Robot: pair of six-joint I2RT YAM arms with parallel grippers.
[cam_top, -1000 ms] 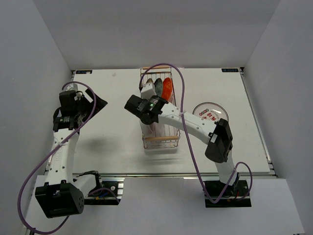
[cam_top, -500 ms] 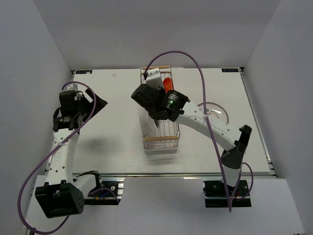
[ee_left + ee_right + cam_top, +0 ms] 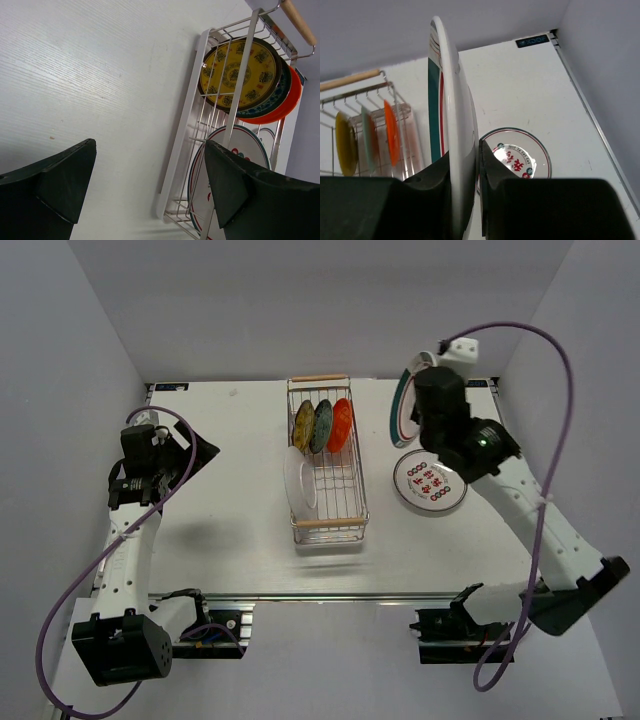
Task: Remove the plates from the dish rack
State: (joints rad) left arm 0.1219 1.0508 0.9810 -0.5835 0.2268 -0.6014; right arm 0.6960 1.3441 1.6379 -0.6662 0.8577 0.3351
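The white teal-banded plate [image 3: 404, 412] is hanging free of the rack. It should go on down flat in my right gripper before it sits on the open teal-rimmed plate [image 3: 430, 481].
The dish rack [image 3: 352, 480] stands at the table's middle with a yellow-olive plate [image 3: 305, 423], a grey-blue plate [image 3: 322, 425], an orange plate [image 3: 341, 423] and one larger white plate [image 3: 298, 483] upright in it. My right gripper [image 3: 420, 400] is shut on the rim of a white teal-banded plate [image 3: 451, 100], held on edge in the air right of the rack. Below it a teal-rimmed plate with red marks [image 3: 428, 482] lies flat on the table. My left gripper [image 3: 150, 185] stands open at the far left, well apart from the rack [image 3: 182, 145].
White walls close in the table on the left, back and right. The rack's wooden handle bars [image 3: 318, 381] sit at its short ends. My right arm's purple cable [image 3: 560, 350] loops high over the right side of the table.
My right arm has lifted the white teal-banded plate out of the rack and swung it up and to the right, above the plate lying on the table. The left arm has not moved.
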